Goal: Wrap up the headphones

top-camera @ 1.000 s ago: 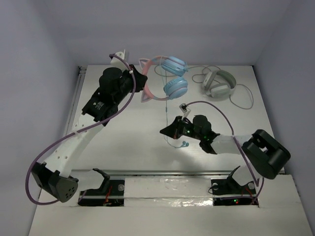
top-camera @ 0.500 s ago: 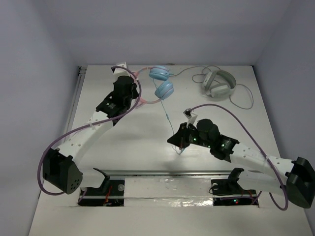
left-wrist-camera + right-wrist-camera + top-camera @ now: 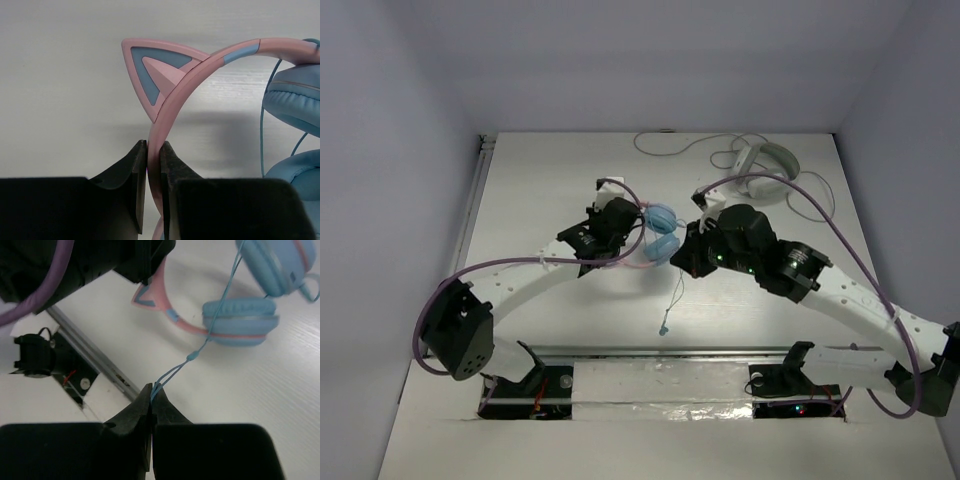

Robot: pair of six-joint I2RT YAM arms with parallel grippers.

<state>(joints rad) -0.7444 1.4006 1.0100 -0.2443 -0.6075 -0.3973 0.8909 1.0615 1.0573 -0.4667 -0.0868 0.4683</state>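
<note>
The light-blue cable (image 3: pixel 208 335) goes straight from the earcups to my right gripper. I continue to carry it around the earcups until it is past their far side (image 3: pixel 670 198), then let go.
The headphones (image 3: pixel 662 232) have light-blue earcups (image 3: pixel 240 322) and a pink headband (image 3: pixel 172 90) with cat ears. They are held at the middle of the table. My left gripper (image 3: pixel 632 240) is shut on the headband, which is pinched just below a cat ear in the left wrist view (image 3: pixel 154 150). My right gripper (image 3: pixel 686 262) is just right of the earcups. It is shut on the thin light-blue cable (image 3: pixel 215 325), doubled between its tips (image 3: pixel 152 390). The cable's free end (image 3: pixel 663 328) hangs toward the near edge.
White-grey headphones (image 3: pixel 760 165) lie at the back right, with a pale cable (image 3: pixel 670 150) looping across the back of the table. The metal rail (image 3: pixel 660 350) and the arm bases run along the near edge. Walls close in the back and sides.
My left gripper has lowered the headphones toward the table. My right gripper, still holding the cable, has moved farther back, close to the earcups.
</note>
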